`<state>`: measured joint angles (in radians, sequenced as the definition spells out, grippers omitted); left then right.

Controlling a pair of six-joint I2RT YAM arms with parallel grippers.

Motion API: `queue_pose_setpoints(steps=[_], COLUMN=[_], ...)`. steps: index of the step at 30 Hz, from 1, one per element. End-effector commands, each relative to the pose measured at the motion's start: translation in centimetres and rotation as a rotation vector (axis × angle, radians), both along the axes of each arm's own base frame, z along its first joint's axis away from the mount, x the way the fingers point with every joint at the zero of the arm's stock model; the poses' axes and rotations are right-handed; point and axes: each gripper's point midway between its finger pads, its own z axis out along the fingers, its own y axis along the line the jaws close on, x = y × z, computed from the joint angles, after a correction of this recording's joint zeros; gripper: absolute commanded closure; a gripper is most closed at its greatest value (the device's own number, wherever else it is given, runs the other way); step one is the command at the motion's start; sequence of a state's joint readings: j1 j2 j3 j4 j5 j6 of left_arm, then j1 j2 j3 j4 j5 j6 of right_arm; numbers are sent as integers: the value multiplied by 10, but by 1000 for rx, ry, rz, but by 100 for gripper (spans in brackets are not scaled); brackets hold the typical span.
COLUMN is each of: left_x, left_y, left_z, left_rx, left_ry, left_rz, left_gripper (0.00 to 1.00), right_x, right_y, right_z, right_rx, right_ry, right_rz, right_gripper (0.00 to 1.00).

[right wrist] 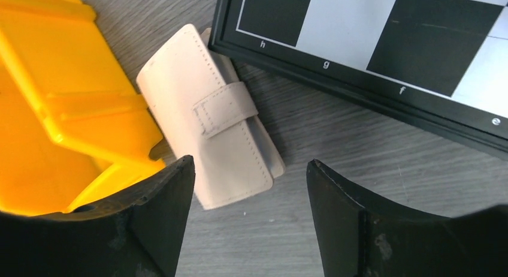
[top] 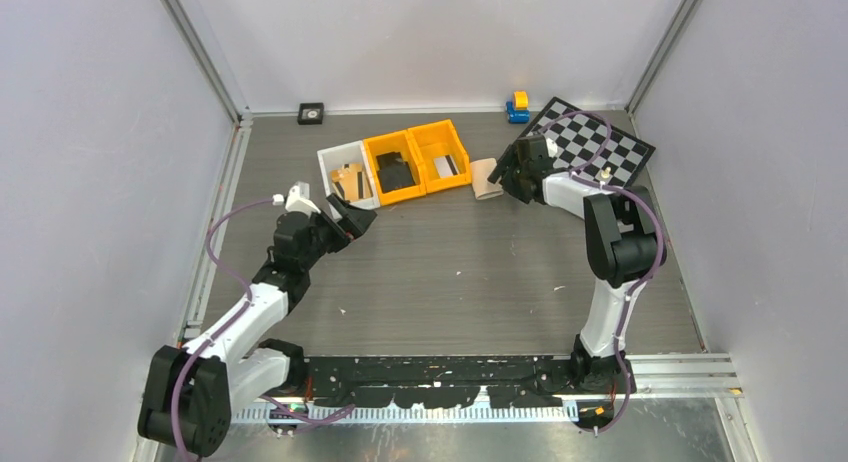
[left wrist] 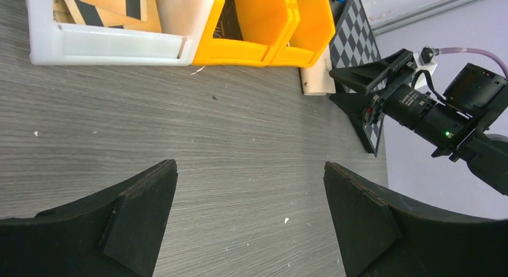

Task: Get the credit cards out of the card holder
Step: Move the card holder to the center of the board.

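I see the card holder (right wrist: 194,112) lying tight between the orange bin and the chessboard's corner, so next my right gripper pulls it into the open space (top: 463,244) before lifting it.
The card holder (right wrist: 209,121) is a beige wallet, folded shut with its strap fastened. It lies flat on the table between an orange bin (right wrist: 66,109) and the chessboard (right wrist: 389,37). The credit cards are in the bins. My right gripper (right wrist: 250,169) hovers open just short of the holder, whose near corner reaches beside the left fingertip (right wrist: 174,187). In the top view the holder (top: 487,178) sits right of the bins with the right gripper (top: 506,177) against its right side. My left gripper (top: 355,218) is open over bare table (left wrist: 250,169), near the white bin; the holder (left wrist: 316,79) is far off.
A white bin (top: 348,177) and two orange bins (top: 393,167) (top: 440,157) stand in a row at the back, holding flat card-like and dark items. The chessboard (top: 590,142) lies at back right, a blue and yellow toy (top: 517,106) behind it, a small black square (top: 311,113) by the back wall.
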<state>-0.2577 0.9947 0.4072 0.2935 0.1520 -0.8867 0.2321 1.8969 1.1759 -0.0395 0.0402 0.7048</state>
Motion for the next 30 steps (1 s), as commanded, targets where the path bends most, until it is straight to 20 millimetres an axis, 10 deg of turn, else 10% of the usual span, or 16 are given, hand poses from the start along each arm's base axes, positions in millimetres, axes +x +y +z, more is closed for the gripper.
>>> queue_pose_setpoints(steps=[1, 11, 20, 22, 24, 30], left_x=[7, 10, 10, 10, 10, 10], left_y=[-3, -11, -19, -19, -19, -19], left_z=[17, 9, 9, 8, 9, 9], left_rx=[-9, -24, -35, -34, -32, -28], left_ry=[-18, 10, 14, 14, 9, 5], left_rz=[-13, -49, -94, -93, -94, -95], left_gripper=[6, 11, 12, 12, 12, 12], right_x=[9, 7, -36, -39, -34, -9], right_y=[0, 6, 22, 18, 13, 13], right_z=[-5, 11, 64, 72, 72, 52], right_rx=[-26, 20, 88, 60, 37, -50], right_ry=[16, -41, -154, -175, -170, -68], right_rz=[16, 27, 66, 47, 25, 25], right_gripper=[30, 99, 100, 79, 34, 20])
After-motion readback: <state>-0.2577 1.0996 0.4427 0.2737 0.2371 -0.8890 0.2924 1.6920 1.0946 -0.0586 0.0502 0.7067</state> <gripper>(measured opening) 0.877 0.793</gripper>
